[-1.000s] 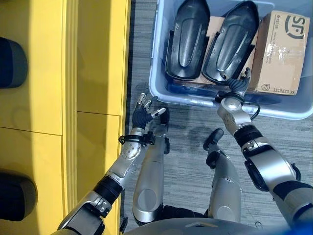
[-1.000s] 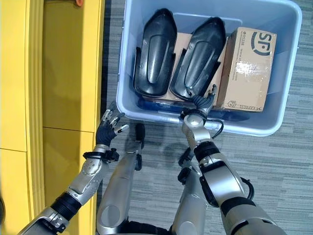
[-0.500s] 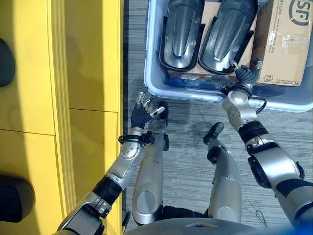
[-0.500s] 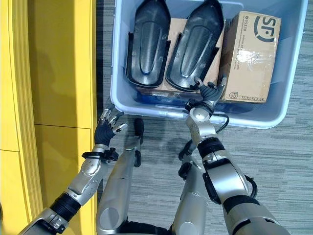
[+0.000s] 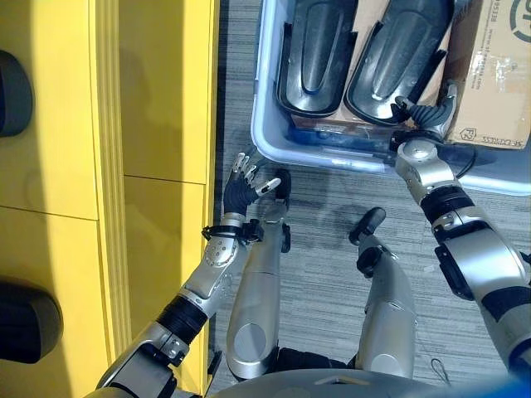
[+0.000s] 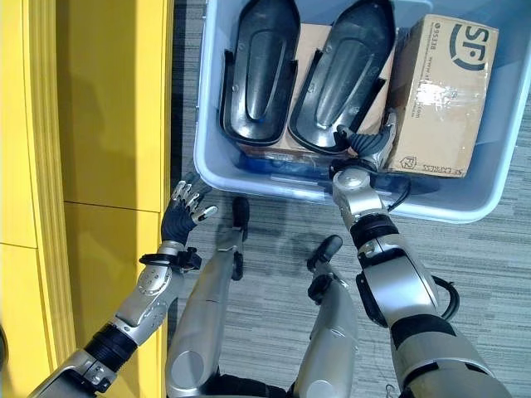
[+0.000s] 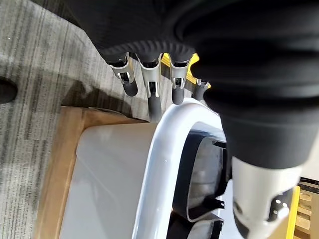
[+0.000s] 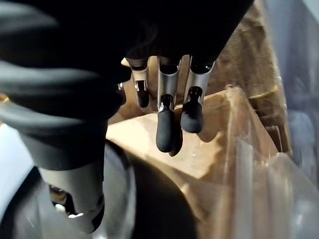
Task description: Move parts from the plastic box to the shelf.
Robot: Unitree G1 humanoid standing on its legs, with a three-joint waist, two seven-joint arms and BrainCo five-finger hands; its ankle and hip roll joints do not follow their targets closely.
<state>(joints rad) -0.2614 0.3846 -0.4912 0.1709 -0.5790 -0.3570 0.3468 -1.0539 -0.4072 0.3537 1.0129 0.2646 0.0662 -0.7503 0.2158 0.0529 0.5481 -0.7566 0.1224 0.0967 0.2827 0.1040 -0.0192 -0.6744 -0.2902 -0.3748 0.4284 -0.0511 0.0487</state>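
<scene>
I expect another flat carton under the black part I lift away (image 5: 397,65), because brown cardboard (image 5: 366,16) shows in the gap between the black parts.
A pale blue plastic box (image 5: 332,157) stands on a cardboard carton at the upper right. Inside lie two black moulded parts side by side, one on the left (image 5: 315,54) and one on the right (image 5: 394,58), next to a cardboard carton (image 5: 498,75). My right hand (image 5: 423,116) reaches over the near rim, open, with its thumb by the near end of the right part and its fingers (image 8: 167,124) by the carton (image 8: 214,144). My left hand (image 5: 242,184) hangs open outside the box's near left corner, fingers (image 7: 152,94) straight just short of the rim (image 7: 154,164).
The yellow shelf (image 5: 158,99) runs down the left side, close to my left arm. Dark rounded parts lie on it at the far left (image 5: 12,83) and lower left (image 5: 25,323). Grey carpet lies between shelf and box. A cardboard carton (image 7: 55,164) sits under the box's base.
My right hand has pushed farther over the rim into the box, toward the gap between the right black part and the carton. The left hand has stayed where it was.
</scene>
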